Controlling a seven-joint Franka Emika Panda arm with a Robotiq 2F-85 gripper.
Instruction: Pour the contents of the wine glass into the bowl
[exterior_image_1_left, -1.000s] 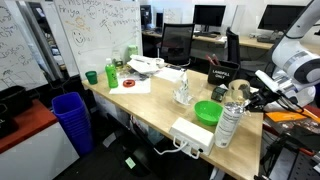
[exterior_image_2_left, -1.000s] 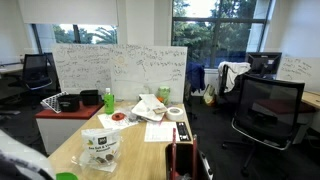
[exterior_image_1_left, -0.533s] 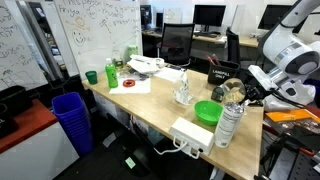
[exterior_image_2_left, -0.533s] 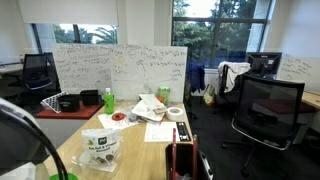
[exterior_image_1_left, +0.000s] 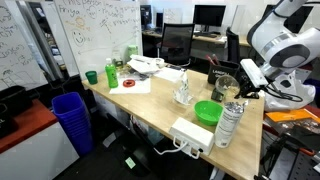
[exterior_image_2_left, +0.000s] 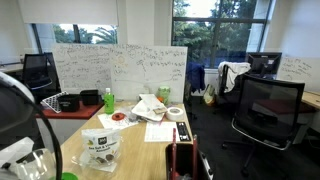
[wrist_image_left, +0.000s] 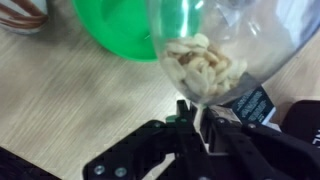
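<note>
The wine glass is slanted off the bowl's middle with the pale pieces deep (wrist_image_left: 204, 66) by its stem, so my gripper should line the wine glass up with the green bowl (exterior_image_1_left: 207, 112) and tilt it more.
The bright green bowl (exterior_image_1_left: 208, 112) sits on the wooden table; in the wrist view it (wrist_image_left: 120, 28) lies at the top left. My gripper (exterior_image_1_left: 243, 90) is shut on the stem of a clear wine glass (exterior_image_1_left: 229, 89) and holds it tilted beside and a little above the bowl. In the wrist view the gripper (wrist_image_left: 195, 118) pinches the stem, and the glass (wrist_image_left: 225, 40) holds pale, nut-like pieces (wrist_image_left: 205, 65). The glass also shows at the bottom left of an exterior view (exterior_image_2_left: 28, 165).
A labelled can (exterior_image_1_left: 229, 125) stands right by the bowl, near the table's front edge. A white power strip (exterior_image_1_left: 190, 135), a jar (exterior_image_1_left: 183, 92), a green bottle (exterior_image_1_left: 111, 74), a small green cup (exterior_image_1_left: 91, 77), papers (exterior_image_1_left: 150, 67) and a white snack bag (exterior_image_1_left: 222, 74) are on the table.
The arm has swung left and up, carrying the wine glass from the table's right edge toward the bowl. The robot's body now fills more of the other exterior view's left side.
</note>
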